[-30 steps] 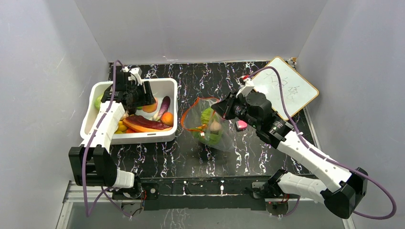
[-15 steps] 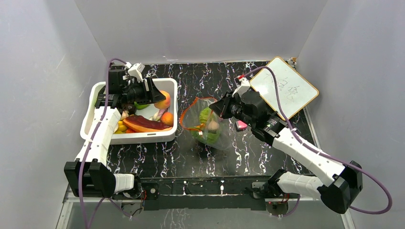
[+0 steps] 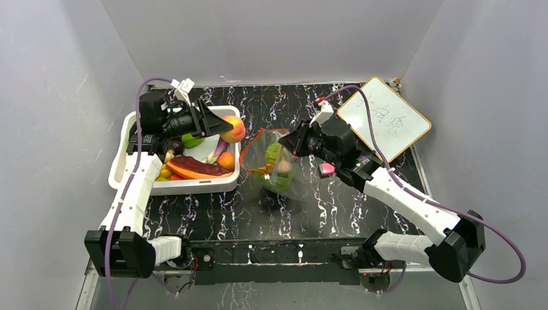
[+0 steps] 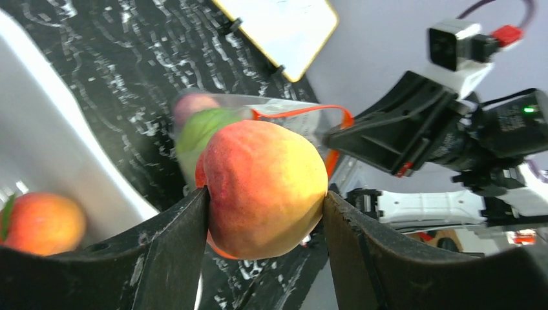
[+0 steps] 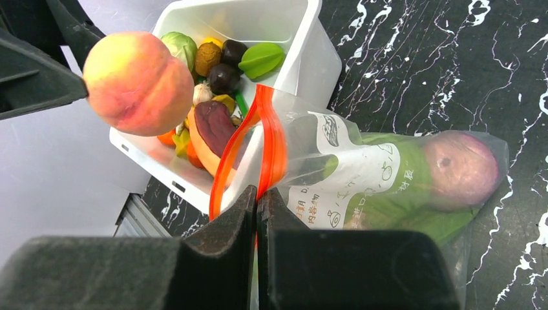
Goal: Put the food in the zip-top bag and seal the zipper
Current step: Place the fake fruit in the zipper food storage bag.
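The red-orange zipper (image 3: 251, 142) is open toward the peach, so my left gripper should go on through the bag's opening (image 3: 260, 154) until the peach is inside before it lets go.
My left gripper (image 3: 227, 129) is shut on an orange-yellow peach (image 3: 234, 129) (image 4: 262, 187) (image 5: 137, 82), held in the air over the bin's right edge, just left of the bag's mouth. The clear zip-top bag (image 3: 274, 169) (image 5: 388, 174) lies on the table with a green leafy piece and a pinkish round one inside. Its red-orange zipper (image 3: 252, 143) (image 5: 271, 139) stands open in a loop. My right gripper (image 3: 289, 143) (image 5: 257, 200) is shut on the near lip of that strip, holding the mouth up. More food fills the white bin (image 3: 126, 132).
The white bin (image 5: 304, 51) holds an eggplant, orange fruits, a green leaf and dark pieces. A small pink block (image 3: 327, 169) lies right of the bag. A whiteboard (image 3: 386, 119) leans at the back right. Grey walls close in on three sides.
My left gripper rose out of the bin with the peach and carried it right toward the bag's mouth. The right arm shifted slightly left, lifting the bag's lip.
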`<state>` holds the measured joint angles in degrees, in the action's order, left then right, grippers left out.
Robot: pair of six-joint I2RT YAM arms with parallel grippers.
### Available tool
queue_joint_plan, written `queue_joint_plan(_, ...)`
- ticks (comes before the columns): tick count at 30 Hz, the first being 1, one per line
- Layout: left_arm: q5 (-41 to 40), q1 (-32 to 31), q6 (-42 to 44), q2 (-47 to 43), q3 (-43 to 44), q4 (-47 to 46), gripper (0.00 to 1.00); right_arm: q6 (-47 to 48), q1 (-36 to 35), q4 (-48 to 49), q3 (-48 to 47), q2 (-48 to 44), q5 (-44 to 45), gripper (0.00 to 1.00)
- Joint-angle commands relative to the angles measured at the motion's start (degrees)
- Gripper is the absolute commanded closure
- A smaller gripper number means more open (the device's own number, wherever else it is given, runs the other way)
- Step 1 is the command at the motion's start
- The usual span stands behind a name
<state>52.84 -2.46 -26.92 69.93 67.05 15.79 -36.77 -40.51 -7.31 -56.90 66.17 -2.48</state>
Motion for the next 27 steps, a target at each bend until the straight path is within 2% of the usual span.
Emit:
queue_joint_plan(1, 6.9, -1.2, -10.3, -2.8, -3.4, -11.8, 0.96, 0.0, -0.3, 7.4, -4.6, -0.4, -0.6, 1.00)
queue_joint_plan(4, 6.5, -3.6, -12.2, -2.4, -4.6, -14.7, 0.96, -0.3, -0.3, 8.1, -5.2, 0.0, -1.0, 1.00)
queue_joint_plan(11, 0.8, -11.4, -8.8, 0.3, -4.1, -11.9, 0.96, -0.8, -0.3, 8.9, -6.7, 0.9, -2.2, 1.00)
queue_joint_plan(14, -3.5, -13.5, -7.1, 1.9, -4.7, -10.3, 0.96, -1.3, -0.4, 9.2, -6.8, 0.6, -2.8, 1.00)
queue_joint_plan(19, -5.6, -15.4, -7.1, 3.6, -5.5, -11.2, 0.95, -1.8, -0.6, 9.8, -5.3, 0.3, -3.7, 1.00)
queue_joint_plan(24, -7.0, -16.6, -7.1, 4.5, -5.2, -10.4, 0.80, -2.2, -0.7, 10.1, -4.3, -0.2, -3.5, 1.00)
queue_joint_plan(25, -6.8, -16.9, -7.0, 4.6, -4.9, -10.2, 0.75, -2.1, -0.7, 10.1, -4.1, -0.2, -3.2, 1.00)
queue_joint_plan(27, -7.1, -17.2, -6.3, 4.3, -3.9, -8.8, 0.58, -2.1, -0.7, 10.1, -3.3, -0.5, -2.8, 1.00)
